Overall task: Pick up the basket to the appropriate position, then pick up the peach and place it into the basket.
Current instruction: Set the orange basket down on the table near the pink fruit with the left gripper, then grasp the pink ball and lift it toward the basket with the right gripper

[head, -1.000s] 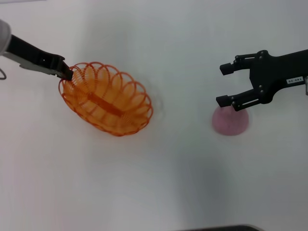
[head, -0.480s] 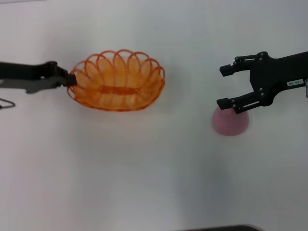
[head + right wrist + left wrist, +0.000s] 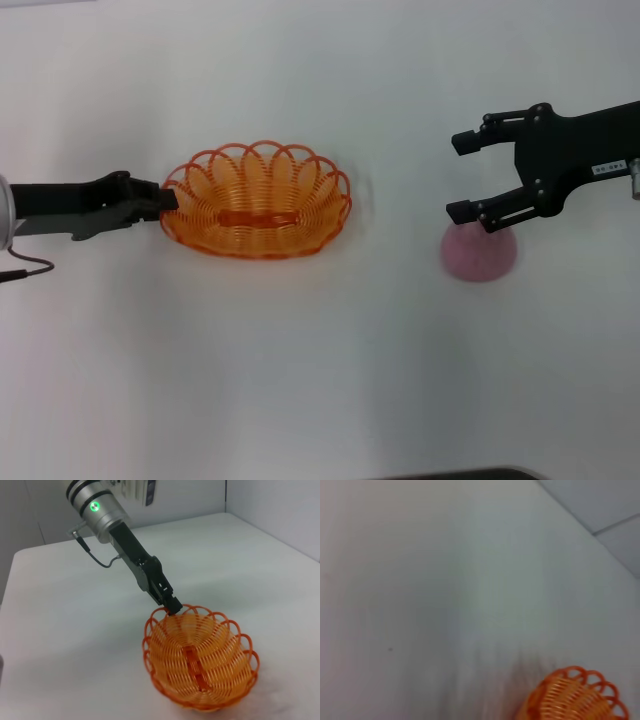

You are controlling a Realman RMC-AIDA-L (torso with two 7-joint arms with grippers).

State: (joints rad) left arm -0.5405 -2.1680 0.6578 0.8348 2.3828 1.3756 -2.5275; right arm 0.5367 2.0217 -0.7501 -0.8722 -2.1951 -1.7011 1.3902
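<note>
My right gripper's open fingers are pointing past the peach toward the basket, so next my right gripper pulls back, tips down and grabs the peach from above.
The orange wire basket sits left of centre in the head view, level, with its orange bar showing. It also shows in the right wrist view and partly in the left wrist view. My left gripper is shut on the basket's left rim; the right wrist view shows it pinching the rim. The pink peach lies on the table at the right. My right gripper is open, hovering just above and behind the peach, not touching it.
The white table spreads all around. A dark object edges in at the bottom of the head view. A black cable trails by my left arm. The table's far edge shows in the left wrist view.
My left gripper has swung the basket round and carried it rightward toward the centre, lower in the head view, so it now lies level. The right gripper and peach have barely moved.
</note>
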